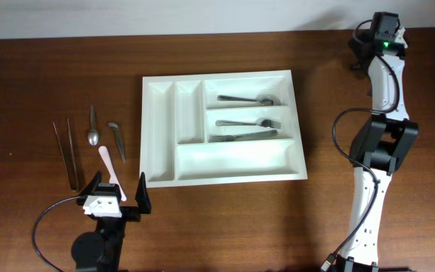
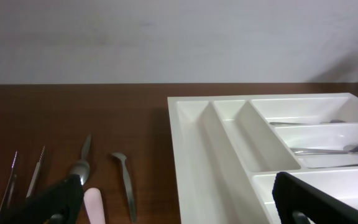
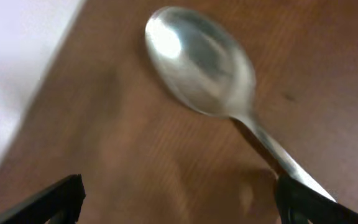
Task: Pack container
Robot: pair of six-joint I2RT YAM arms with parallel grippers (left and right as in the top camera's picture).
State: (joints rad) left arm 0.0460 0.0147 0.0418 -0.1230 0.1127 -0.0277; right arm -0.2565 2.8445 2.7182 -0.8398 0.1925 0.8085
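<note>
Next, my right gripper lifts clear, turns in line with the metal spoon's handle [image 3: 277,151] and grips the spoon's neck [image 3: 244,117], because the spoon's handle slants under one of its fingers.
The container [image 1: 159,128] is a white cutlery tray in the middle of the table; it also shows in the left wrist view [image 2: 197,143]. Its upper wide compartments hold a spoon [image 1: 245,99] and two forks [image 1: 248,123]. My left gripper [image 1: 119,187] is open and empty at the front left, just off the tray's corner, with a pink-handled utensil [image 1: 110,170] between its fingers [image 2: 185,208]. My right gripper [image 1: 387,23] is at the far right back of the table. In the right wrist view it is open [image 3: 179,202] low over a metal spoon [image 3: 201,62], whose handle runs beside the right finger.
Left of the tray lie long tweezers [image 1: 65,151], a small spoon [image 1: 92,130] and a short metal utensil [image 1: 117,140]; these also show in the left wrist view [image 2: 82,163]. The tray's two narrow compartments and its front wide one [image 1: 232,160] hold nothing.
</note>
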